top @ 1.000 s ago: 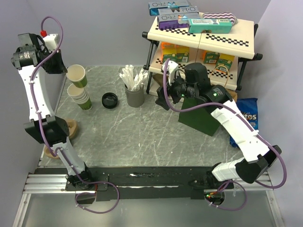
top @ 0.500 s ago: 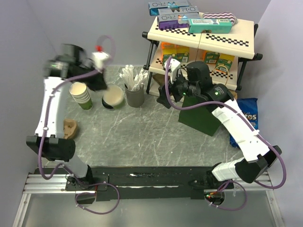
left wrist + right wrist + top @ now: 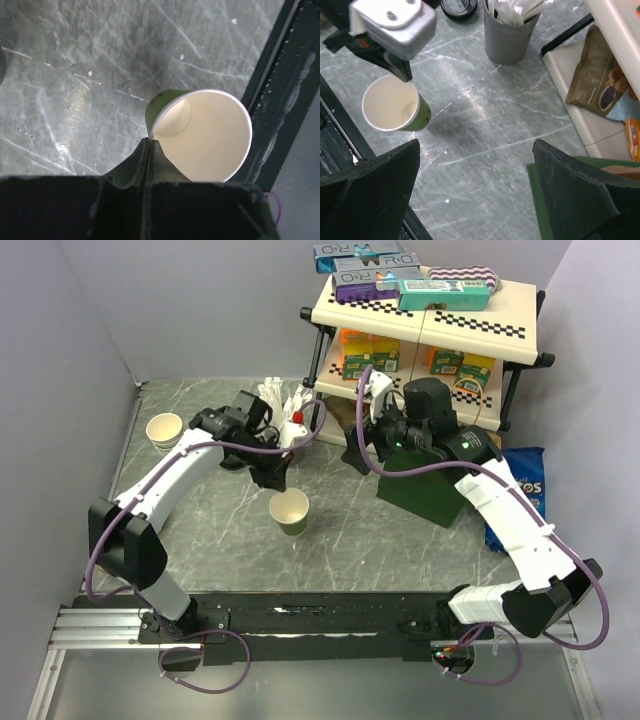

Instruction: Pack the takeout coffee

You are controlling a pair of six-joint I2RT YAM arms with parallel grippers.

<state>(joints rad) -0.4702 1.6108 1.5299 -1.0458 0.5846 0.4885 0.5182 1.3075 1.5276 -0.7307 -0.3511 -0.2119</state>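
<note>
I should keep lowering the green cup gently with my left gripper, since the cup's opening faces up and it is over a clear part of the table. I should let go once the cup's base sits flat.
The takeout coffee's cup, green outside and cream inside, has no lid on and leans over the middle of the table. My left gripper is shut on its rim, one finger inside and one outside the wall. The cup takes up only part of the left wrist view, and I cannot tell whether its base touches the table. A round black lid lies apart, beside the cutlery holder. My right gripper hangs open and empty to the right of the cup, its jaws wide over bare table.
A grey holder of white cutlery stands behind the cup. A stack of cups sits at the far left. A dark green bag stands under the right arm. The snack shelf and a blue chip bag are at the right.
My left arm has swung from the far left to the middle of the table, carrying the green cup down and back towards me. The right arm has barely moved.
</note>
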